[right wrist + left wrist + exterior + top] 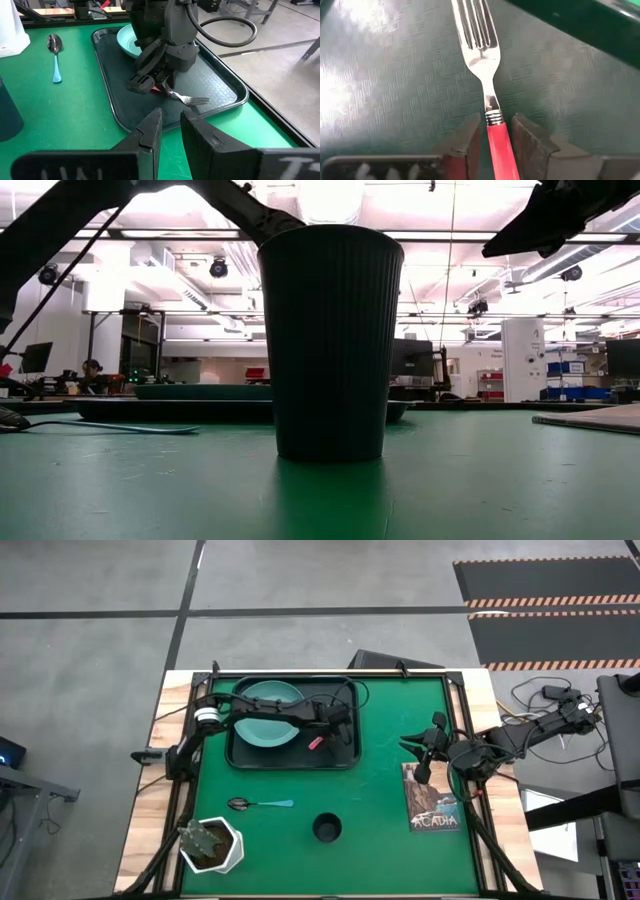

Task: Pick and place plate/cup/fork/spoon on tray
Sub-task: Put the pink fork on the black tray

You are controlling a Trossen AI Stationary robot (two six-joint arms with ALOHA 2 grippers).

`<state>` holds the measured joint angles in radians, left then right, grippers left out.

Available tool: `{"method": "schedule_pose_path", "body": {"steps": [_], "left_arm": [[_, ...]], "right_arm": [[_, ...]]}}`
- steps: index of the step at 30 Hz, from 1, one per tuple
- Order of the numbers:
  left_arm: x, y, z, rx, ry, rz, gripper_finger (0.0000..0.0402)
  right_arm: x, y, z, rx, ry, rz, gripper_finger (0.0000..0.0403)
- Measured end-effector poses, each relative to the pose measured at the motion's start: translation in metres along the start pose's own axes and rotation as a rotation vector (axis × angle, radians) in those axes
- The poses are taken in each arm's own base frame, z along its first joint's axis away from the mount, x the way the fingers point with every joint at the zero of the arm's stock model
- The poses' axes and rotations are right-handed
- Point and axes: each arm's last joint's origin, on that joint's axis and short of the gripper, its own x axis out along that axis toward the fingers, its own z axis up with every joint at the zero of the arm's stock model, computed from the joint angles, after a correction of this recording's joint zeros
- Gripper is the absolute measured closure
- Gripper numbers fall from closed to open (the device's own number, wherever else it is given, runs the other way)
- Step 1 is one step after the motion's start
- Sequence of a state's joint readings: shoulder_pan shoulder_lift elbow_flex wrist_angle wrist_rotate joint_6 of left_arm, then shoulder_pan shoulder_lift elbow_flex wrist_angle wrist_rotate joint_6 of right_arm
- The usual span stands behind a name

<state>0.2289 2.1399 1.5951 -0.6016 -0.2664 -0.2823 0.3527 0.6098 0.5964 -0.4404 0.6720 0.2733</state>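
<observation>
My left gripper has the fork [484,66] slanting toward the tray's side rim, so it should take the red handle [503,152] again and turn the fork straighter beside the plate.
The black tray [345,755] lies on the green mat at the far middle, and the teal plate [268,708] sits in its left half. My left gripper [322,737] reaches over the tray's right half, low over its floor, letting go of the fork [480,45] with the pink-red handle. The blue-handled spoon [262,804] lies flat on the mat near the tray's front. The dark cup [327,828] stands upright on the mat closer to the near edge. My right gripper [420,750] hovers open and empty right of the tray. My left gripper has the fork's red handle [496,135] between its two opening fingers, no longer pinched, just behind the metal neck. The fingers slant down toward the tray floor and lie along the fork, which sticks out past the fingertips. The tines [196,101] are at the tray floor.
A white hexagonal plant pot [212,845] stands at the near left corner. A book [432,798] lies on the mat under my right arm. The mat between the tray, the cup and the book is bare.
</observation>
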Motion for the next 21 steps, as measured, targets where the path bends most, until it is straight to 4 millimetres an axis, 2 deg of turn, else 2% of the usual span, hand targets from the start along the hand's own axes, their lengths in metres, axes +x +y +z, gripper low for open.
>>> {"method": "schedule_pose_path", "body": {"steps": [8,15,21], "left_arm": [[0.005,0.007,-0.003,-0.088,0.004,0.013,0.0395],[0.007,0.011,0.0,-0.193,-0.027,0.007,0.0397],[0.003,0.012,0.005,-0.197,-0.048,-0.009,0.0396]], "right_arm": [[0.0,0.0,0.0,0.0,0.0,0.0,0.0344],[0.0,0.0,0.0,-0.001,0.0,0.0,0.0344],[0.0,0.0,0.0,-0.002,0.002,0.0,0.0344]]}}
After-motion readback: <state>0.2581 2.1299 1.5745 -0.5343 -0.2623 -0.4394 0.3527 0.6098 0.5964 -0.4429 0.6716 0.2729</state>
